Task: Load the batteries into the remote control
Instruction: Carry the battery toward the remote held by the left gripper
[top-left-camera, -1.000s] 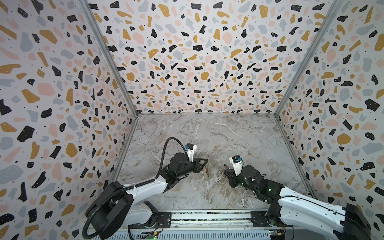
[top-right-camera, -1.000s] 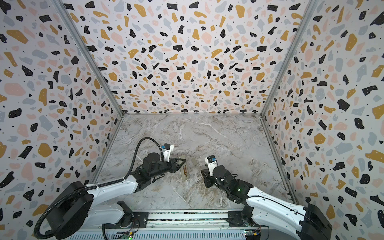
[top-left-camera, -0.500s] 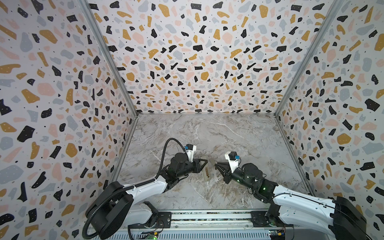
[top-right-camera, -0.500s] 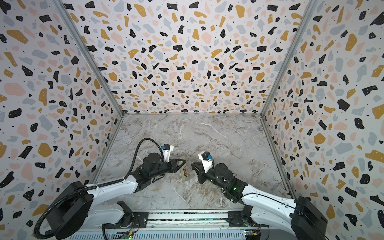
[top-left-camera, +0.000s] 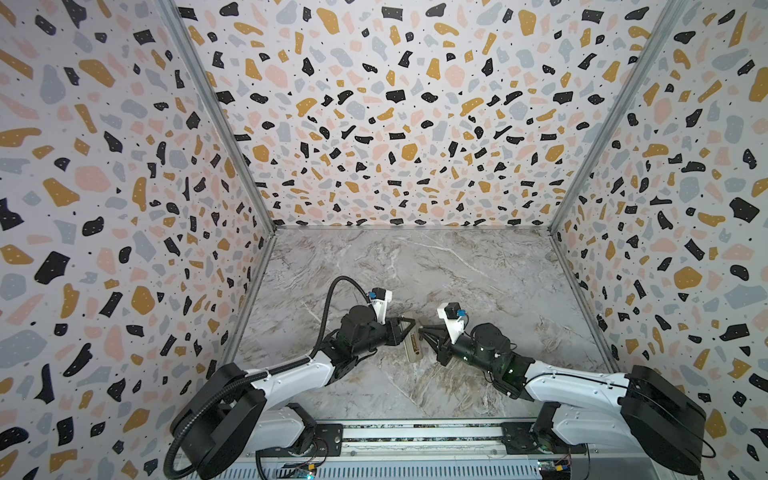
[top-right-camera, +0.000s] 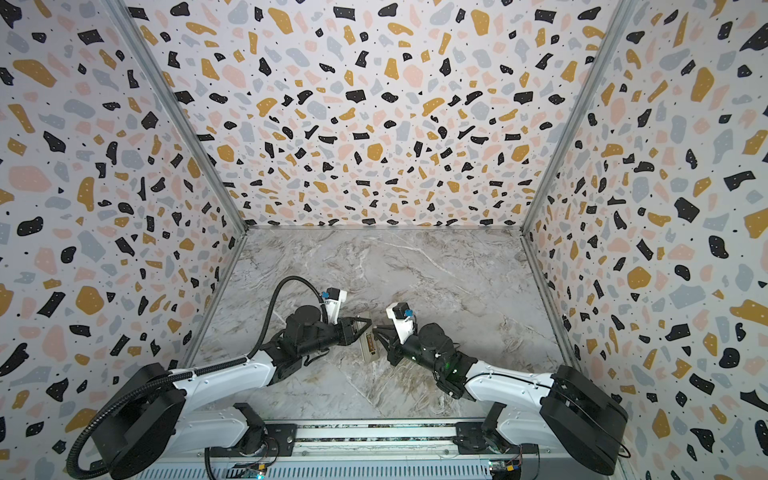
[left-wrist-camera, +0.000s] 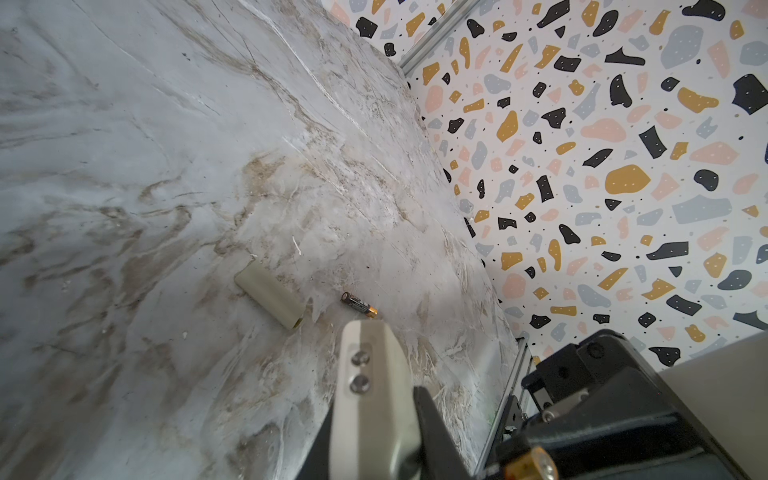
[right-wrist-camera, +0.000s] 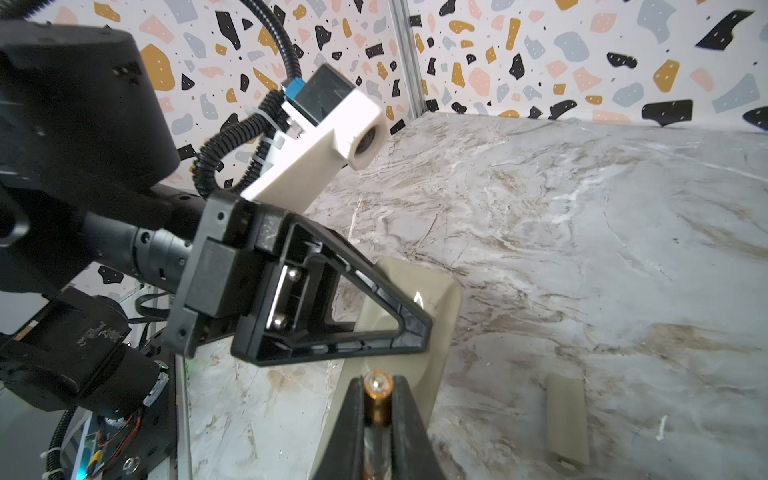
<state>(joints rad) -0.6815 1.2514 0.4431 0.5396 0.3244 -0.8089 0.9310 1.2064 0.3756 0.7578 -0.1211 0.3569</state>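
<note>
I should keep easing the battery in my right gripper (right-wrist-camera: 378, 387) into the open slot (top-right-camera: 371, 345) until the battery sits inside, as it points along the length of the remote control.
My left gripper (top-left-camera: 408, 329) is shut on the remote control (top-left-camera: 413, 345), a slim cream handset that also shows in the left wrist view as the remote control (left-wrist-camera: 365, 357) between the dark jaws. My right gripper (right-wrist-camera: 377, 384) is shut on a battery (right-wrist-camera: 377, 401), gold end forward, right at the remote control (right-wrist-camera: 438, 299) just under the left gripper's black finger (right-wrist-camera: 374, 328). In both top views the two grippers meet over the remote control (top-right-camera: 369, 348), the right gripper (top-right-camera: 380, 332) coming from the right. A second battery (left-wrist-camera: 359, 304) lies loose on the marble.
A small flat pale cover plate (left-wrist-camera: 270, 300) lies on the marble beside the loose battery, and the cover plate (right-wrist-camera: 567, 419) also shows in the right wrist view. Terrazzo-patterned walls (top-left-camera: 382, 124) close in three sides. A metal rail (top-left-camera: 415, 436) runs along the front edge.
My right gripper has swung left with its battery, from well right of the remote to right against it. The left gripper and the remote have stayed still.
</note>
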